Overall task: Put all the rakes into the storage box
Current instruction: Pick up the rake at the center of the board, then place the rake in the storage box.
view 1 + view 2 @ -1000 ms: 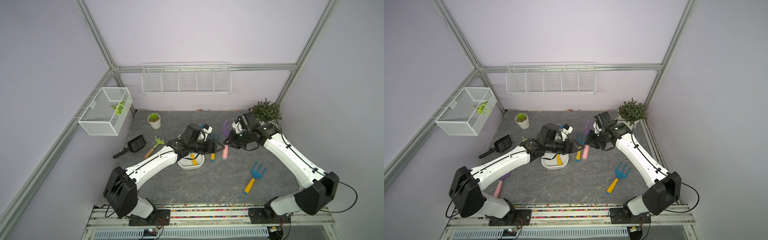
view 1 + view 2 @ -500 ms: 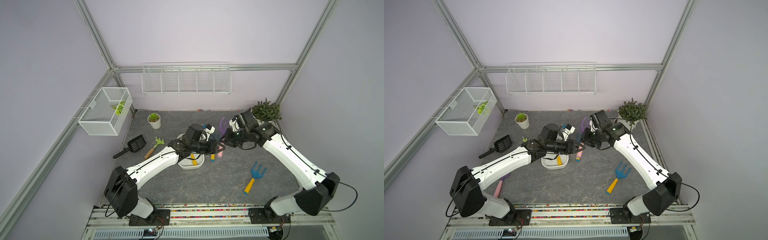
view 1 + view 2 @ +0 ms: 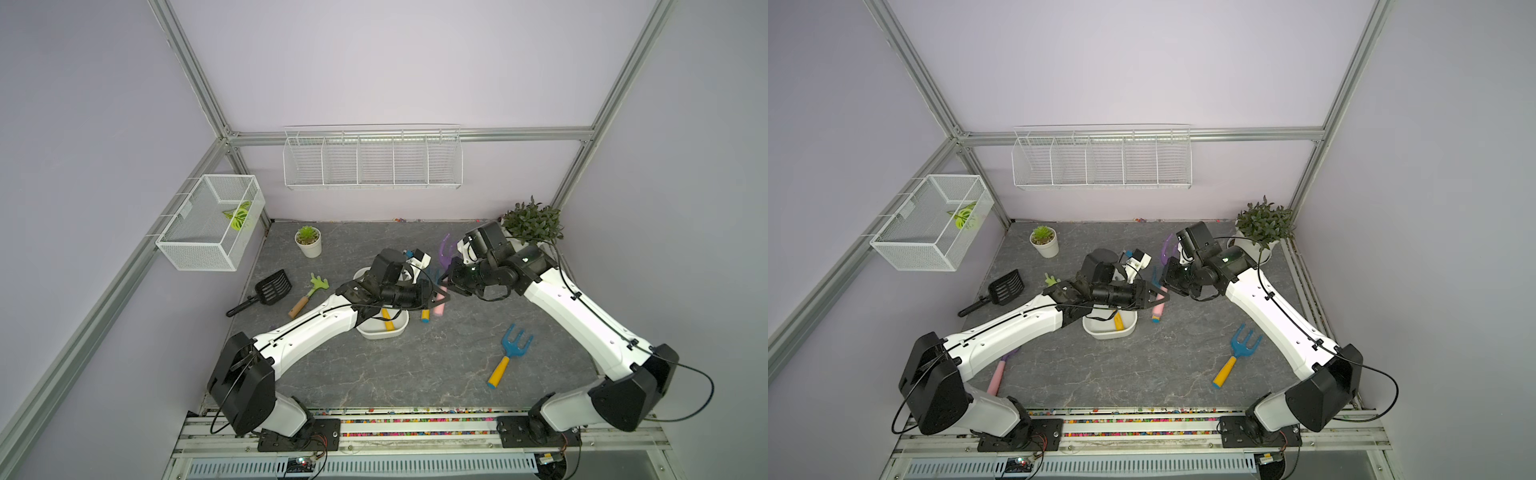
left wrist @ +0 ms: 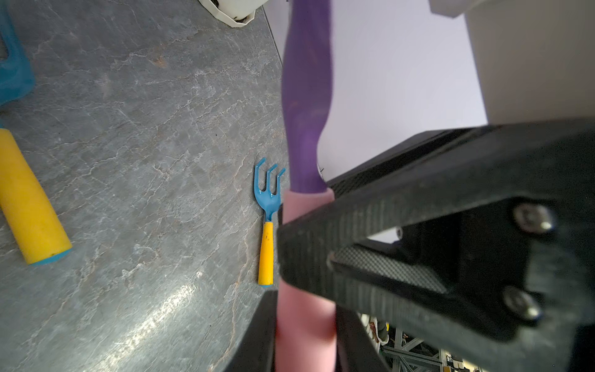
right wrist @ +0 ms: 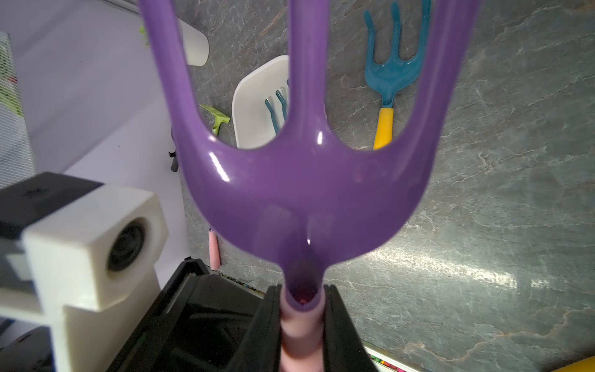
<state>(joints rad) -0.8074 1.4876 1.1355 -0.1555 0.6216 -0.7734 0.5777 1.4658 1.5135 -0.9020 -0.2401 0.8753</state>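
Observation:
The pink handle is in both my grippers. I should open my right gripper and move it back before my left gripper lowers the rake into the storage box.
The rake has a purple forked head and a pink handle, and it hangs above the table between my two arms. My left gripper is shut on the pink handle, a finger pressed to each side. My right gripper also has both fingers against the handle, just below the purple head. The two grippers meet in both top views, left and right. The storage box is a white tub under my left forearm, with a blue, yellow-handled rake lying in it.
A blue rake with a yellow handle lies front right, and another beside the tub. A green rake and black scoop lie left. Potted plants stand at the back. A mesh basket and wire rack hang on the walls.
My right arm carried the rake leftward to the left gripper. The left jaws closed from wide open onto the pink handle. The right jaws eased slightly.

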